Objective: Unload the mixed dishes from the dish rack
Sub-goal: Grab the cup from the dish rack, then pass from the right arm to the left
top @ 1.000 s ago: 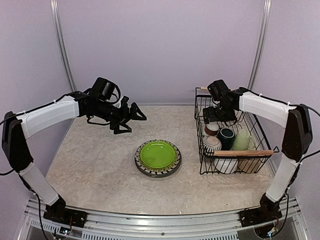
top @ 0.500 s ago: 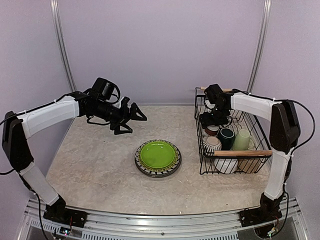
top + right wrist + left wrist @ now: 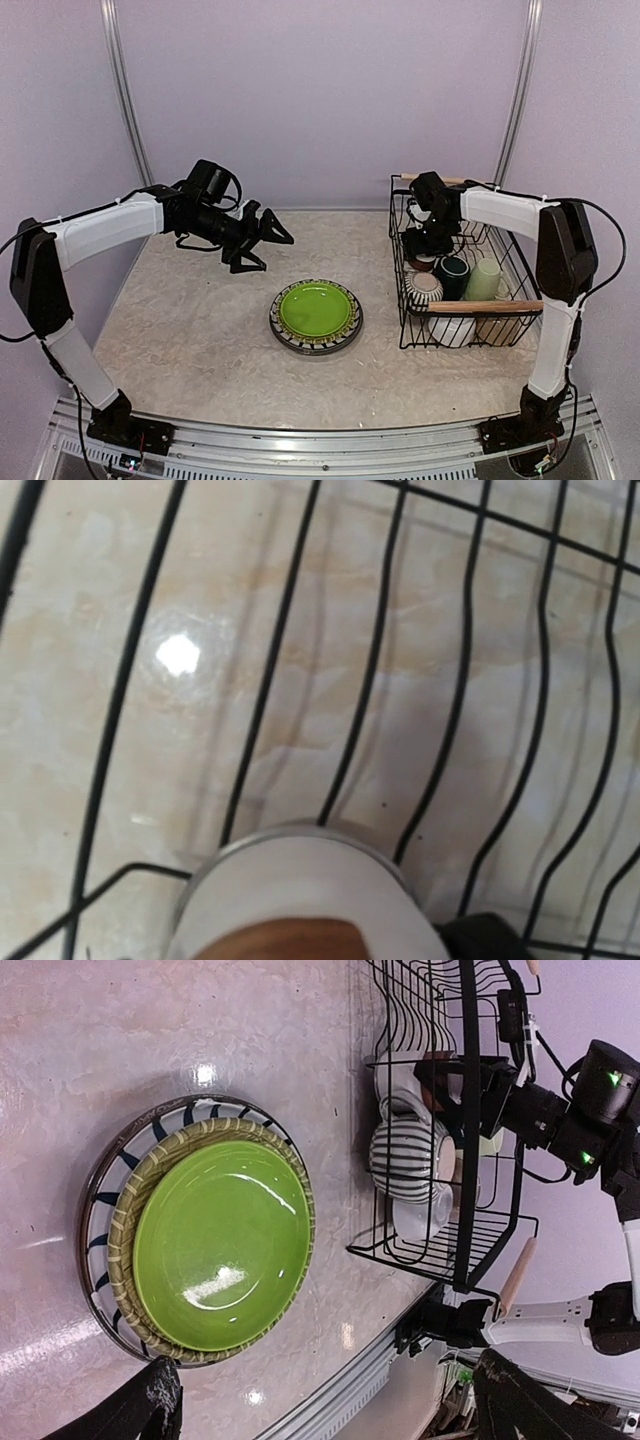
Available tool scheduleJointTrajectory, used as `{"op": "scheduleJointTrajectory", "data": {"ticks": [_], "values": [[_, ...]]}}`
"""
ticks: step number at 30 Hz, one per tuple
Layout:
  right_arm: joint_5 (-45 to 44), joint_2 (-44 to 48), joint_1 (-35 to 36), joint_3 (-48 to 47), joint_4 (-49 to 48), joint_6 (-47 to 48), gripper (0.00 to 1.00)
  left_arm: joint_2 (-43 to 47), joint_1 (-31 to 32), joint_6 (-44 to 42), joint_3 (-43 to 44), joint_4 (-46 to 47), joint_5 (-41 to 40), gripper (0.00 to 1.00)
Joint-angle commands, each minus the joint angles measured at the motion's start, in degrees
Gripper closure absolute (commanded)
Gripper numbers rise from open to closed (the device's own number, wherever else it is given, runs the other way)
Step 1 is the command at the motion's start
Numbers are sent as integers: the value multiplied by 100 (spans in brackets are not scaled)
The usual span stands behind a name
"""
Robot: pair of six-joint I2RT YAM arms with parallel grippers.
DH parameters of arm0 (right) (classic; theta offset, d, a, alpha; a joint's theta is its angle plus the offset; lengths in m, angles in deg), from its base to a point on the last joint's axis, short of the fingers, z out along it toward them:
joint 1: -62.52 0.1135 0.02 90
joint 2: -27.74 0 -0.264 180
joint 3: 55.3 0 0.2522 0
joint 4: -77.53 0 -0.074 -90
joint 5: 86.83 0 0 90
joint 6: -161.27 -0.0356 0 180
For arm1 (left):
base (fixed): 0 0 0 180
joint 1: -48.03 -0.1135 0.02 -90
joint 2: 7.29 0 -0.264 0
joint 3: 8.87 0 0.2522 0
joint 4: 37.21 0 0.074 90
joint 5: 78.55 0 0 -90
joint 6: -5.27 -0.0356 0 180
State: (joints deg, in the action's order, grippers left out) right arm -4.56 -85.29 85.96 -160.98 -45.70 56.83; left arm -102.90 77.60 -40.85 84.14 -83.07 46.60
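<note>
The brown-white mug's brown base (image 3: 421,264) points up at my right gripper, so next my left gripper grabs the mug by its rim (image 3: 300,831) and puts it down upright.
The dish rack (image 3: 403,300), a black wire basket with wooden handles, stands at the right and holds a striped cup (image 3: 424,288), a dark teal mug (image 3: 452,272), a pale green mug (image 3: 484,280) and white bowls (image 3: 450,330). My right gripper (image 3: 425,243) is down inside the rack's far left part, right over a brown-white mug (image 3: 300,900). Only one dark finger (image 3: 490,935) shows beside that mug. A lime-green plate (image 3: 315,308) tops a stack of plates on the table. My left gripper (image 3: 265,235) hangs open and empty above the table, up and left of the stack.
In the left wrist view the plate stack (image 3: 220,1250) lies left of the rack (image 3: 465,1160), with the striped cup (image 3: 405,1160) and a white bowl (image 3: 420,1220) inside. Purple walls close the back and sides. A metal rail runs along the near table edge.
My right gripper has moved left and lower into the rack, onto the brown-white mug, and its jaws have narrowed. The left arm has barely moved.
</note>
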Motion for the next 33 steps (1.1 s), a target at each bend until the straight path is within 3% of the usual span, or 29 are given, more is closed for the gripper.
{"op": "scheduleJointTrajectory", "data": {"ticks": [1, 8, 16, 21, 25, 30, 33], "values": [[148, 369, -28, 6, 34, -23, 53, -76, -58, 60, 56, 118, 178, 3], [-139, 1053, -27, 137, -48, -112, 73, -116, -65, 95, -10, 221, 274, 3], [-378, 2572, -33, 1388, -1181, -541, 100, -39, -21, 60, -60, 318, 315, 1], [312, 3685, -32, 2650, -2704, -898, 100, -61, -16, 65, -77, 393, 423, 1], [1396, 4228, -30, 3216, -3919, -1230, 100, -64, -36, 166, -140, 776, 936, 1], [2437, 4370, 165, 3636, -5496, -1723, 100, 145, -62, 728, -746, 2374, 1904, 1], [2613, 4120, 524, 3560, -5879, -1779, 100, 188, -90, 1333, -1055, 3689, 2548, 1]]}}
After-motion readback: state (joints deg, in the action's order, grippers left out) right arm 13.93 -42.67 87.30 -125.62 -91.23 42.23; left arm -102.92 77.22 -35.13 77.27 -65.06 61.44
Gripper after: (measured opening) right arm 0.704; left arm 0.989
